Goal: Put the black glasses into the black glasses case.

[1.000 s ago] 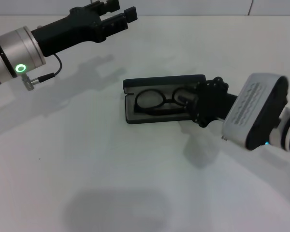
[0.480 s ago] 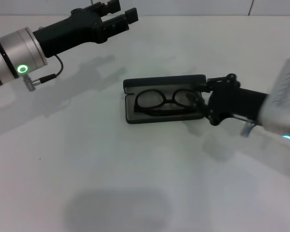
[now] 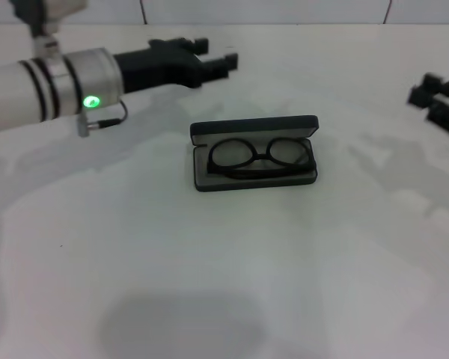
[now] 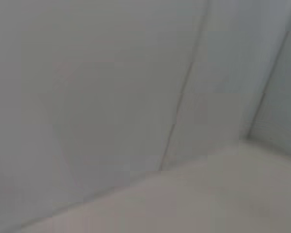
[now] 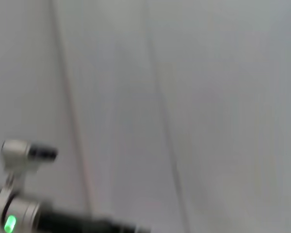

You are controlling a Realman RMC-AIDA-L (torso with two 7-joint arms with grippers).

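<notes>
The glasses case's lid (image 3: 256, 129) stands up at its far side, so I should bring my left gripper back toward my base from behind the lid (image 3: 228, 114) and push it closed.
The black glasses case (image 3: 254, 129) lies open in the middle of the white table, lid raised at the far side. The black glasses (image 3: 260, 157) lie folded inside it on the grey lining. My left gripper (image 3: 215, 57) hovers open and empty above the table, behind and to the left of the case. My right gripper (image 3: 428, 91) is at the far right edge of the head view, well clear of the case, open and empty. The left wrist view shows only wall and table. The right wrist view shows the wall and my left arm (image 5: 19, 213).
The white table (image 3: 209, 284) spreads around the case with nothing else on it. A pale panelled wall runs along its far edge. My left arm (image 3: 52, 82) reaches across the upper left.
My right gripper has drawn back from the case to the far right, leaving the glasses inside. My left arm has shifted right, toward the case.
</notes>
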